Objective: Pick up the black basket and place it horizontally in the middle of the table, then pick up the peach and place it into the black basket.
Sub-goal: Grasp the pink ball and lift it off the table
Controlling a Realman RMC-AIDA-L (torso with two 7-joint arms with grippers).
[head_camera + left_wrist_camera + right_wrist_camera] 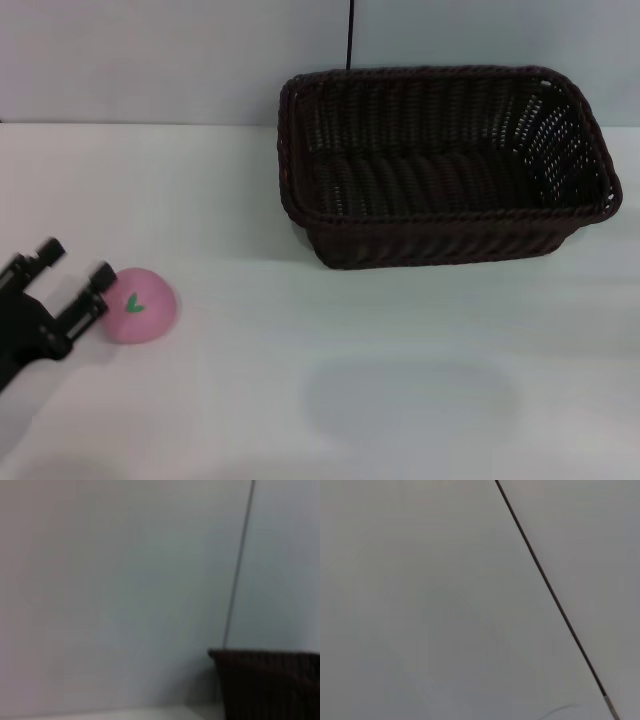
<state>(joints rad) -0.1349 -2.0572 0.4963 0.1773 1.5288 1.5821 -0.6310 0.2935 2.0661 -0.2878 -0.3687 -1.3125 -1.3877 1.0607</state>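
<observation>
The peach's edge (115, 300) is next to one finger, outside my left gripper's opening. My left gripper should get its fingers on both sides of the pink peach (142, 306) before it carries the peach into the black basket.
The black basket (445, 165) stands upright on the white table (400, 400), at the back right, its long side across the view; it looks empty. A corner of it also shows in the left wrist view (270, 685). The pink peach (140, 305) with a green leaf mark lies on the table at the front left. My left gripper (75, 265) is open, low over the table just left of the peach, one fingertip close to the peach's side. My right gripper is out of view.
A thin dark seam (350, 35) runs down the pale wall behind the basket; it also shows in the left wrist view (240, 565) and the right wrist view (550, 590). A faint grey shadow (410, 400) lies on the front table.
</observation>
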